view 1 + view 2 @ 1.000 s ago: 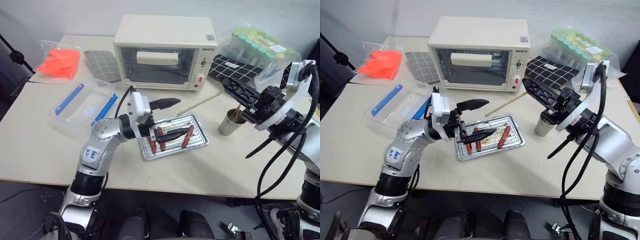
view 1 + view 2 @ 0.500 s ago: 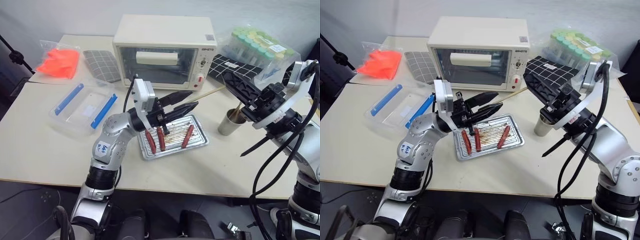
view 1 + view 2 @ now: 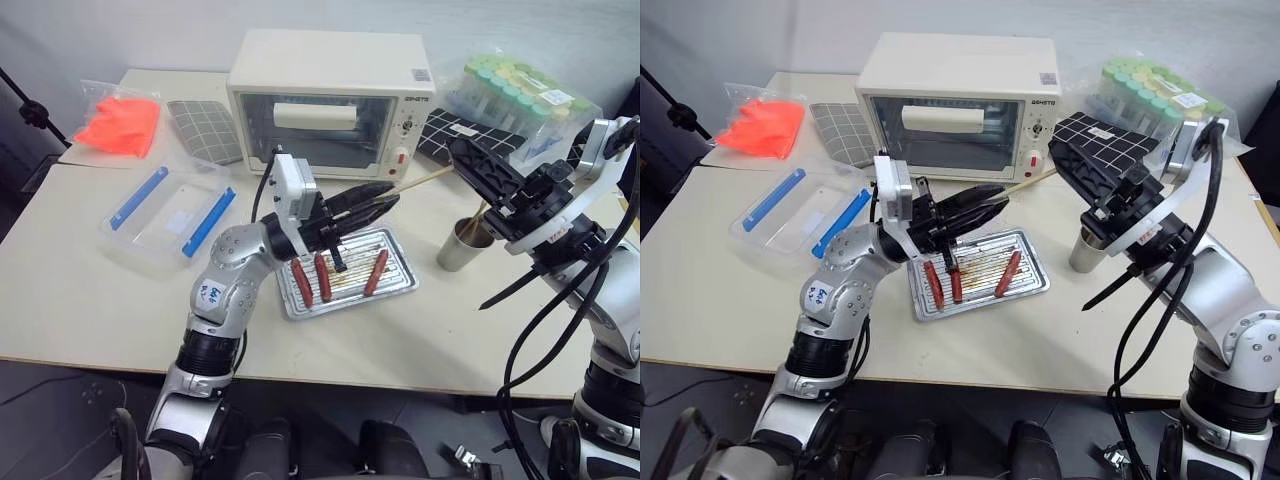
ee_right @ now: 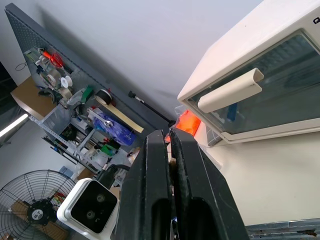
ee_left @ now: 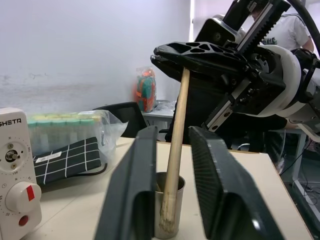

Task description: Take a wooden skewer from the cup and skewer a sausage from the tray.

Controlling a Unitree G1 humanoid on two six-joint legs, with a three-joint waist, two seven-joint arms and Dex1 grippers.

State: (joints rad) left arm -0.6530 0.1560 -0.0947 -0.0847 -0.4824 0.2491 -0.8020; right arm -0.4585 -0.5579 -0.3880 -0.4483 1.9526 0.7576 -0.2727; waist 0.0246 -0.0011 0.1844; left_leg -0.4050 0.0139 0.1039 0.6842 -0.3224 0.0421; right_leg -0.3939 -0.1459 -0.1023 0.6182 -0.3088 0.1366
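Note:
The wooden skewer [image 3: 425,181] is held only by my right gripper, so my left gripper should close on it before my right gripper opens and takes the sausage [image 3: 376,272] nearest the cup.
My right gripper [image 3: 457,155] is shut on the wooden skewer [image 3: 420,182], holding it aslant above the table, its free end lower, in front of the oven. The skewer's free end lies between the fingers of my left gripper [image 3: 390,200], which is not yet shut on it. In the left wrist view the skewer [image 5: 177,145] runs between my two fingers [image 5: 135,200] up to the right gripper. Below them, the shiny tray [image 3: 398,287] holds three reddish-brown sausages; the brightest sausage [image 3: 375,272] lies apart on its right side. The metal cup [image 3: 458,248] stands right of the tray with another stick in it.
A cream toaster oven [image 3: 330,100] stands behind the tray. A clear plastic box with blue clasps [image 3: 170,205] lies to the left, an orange bag [image 3: 120,120] at the far left corner. Green-capped tubes [image 3: 515,90] and a gridded mat [image 3: 460,130] sit at the back right.
My left gripper rose from over the tray, swung right to the skewer's free end, and went from wide open to partly closed around it. The right gripper stayed in place with the skewer.

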